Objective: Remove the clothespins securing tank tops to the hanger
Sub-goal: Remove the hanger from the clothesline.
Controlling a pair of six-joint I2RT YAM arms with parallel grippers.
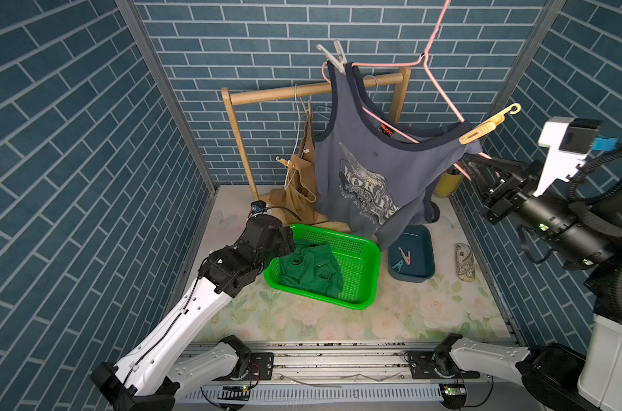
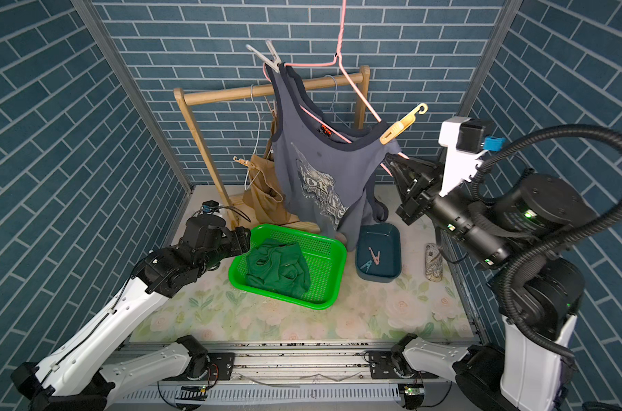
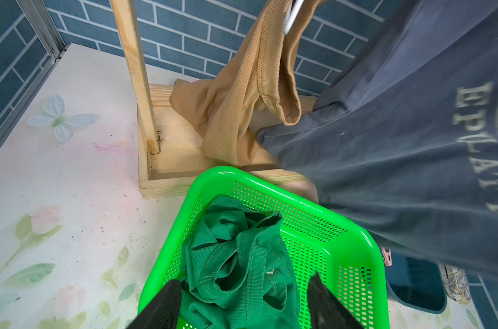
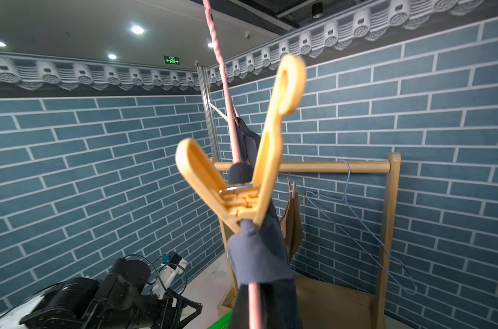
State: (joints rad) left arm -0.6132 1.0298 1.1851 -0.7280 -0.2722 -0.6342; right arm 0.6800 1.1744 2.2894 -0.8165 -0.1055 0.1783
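The robot's right gripper should bring the pink hanger down to the green basket (image 1: 355, 265), where the left gripper can reach, because the pale clothespin (image 1: 334, 57) is high above the left gripper.
A grey-blue tank top (image 1: 366, 170) (image 2: 320, 170) hangs on a tilted pink hanger (image 1: 441, 96). A yellow clothespin (image 1: 487, 128) (image 4: 242, 171) pins its lower strap and a pale clothespin (image 1: 334, 57) pins the upper one. My right gripper (image 1: 469, 163) (image 4: 254, 310) is shut on the pink hanger's low end, just below the yellow clothespin. A tan tank top (image 1: 302, 178) hangs on the rack with a tan clothespin (image 1: 284, 162). The green tank top (image 3: 242, 265) lies in the green basket (image 1: 370, 256). My left gripper (image 3: 246, 302) (image 1: 288, 242) hovers open over it.
The wooden rack (image 1: 316, 89) stands at the back with an empty blue wire hanger (image 4: 364, 228). A dark blue tray (image 1: 423, 245) holds a pink clothespin (image 1: 404, 255) and a teal one (image 1: 397, 265). A patterned pouch (image 1: 465, 261) and a yellow cup (image 1: 446, 185) sit on the right.
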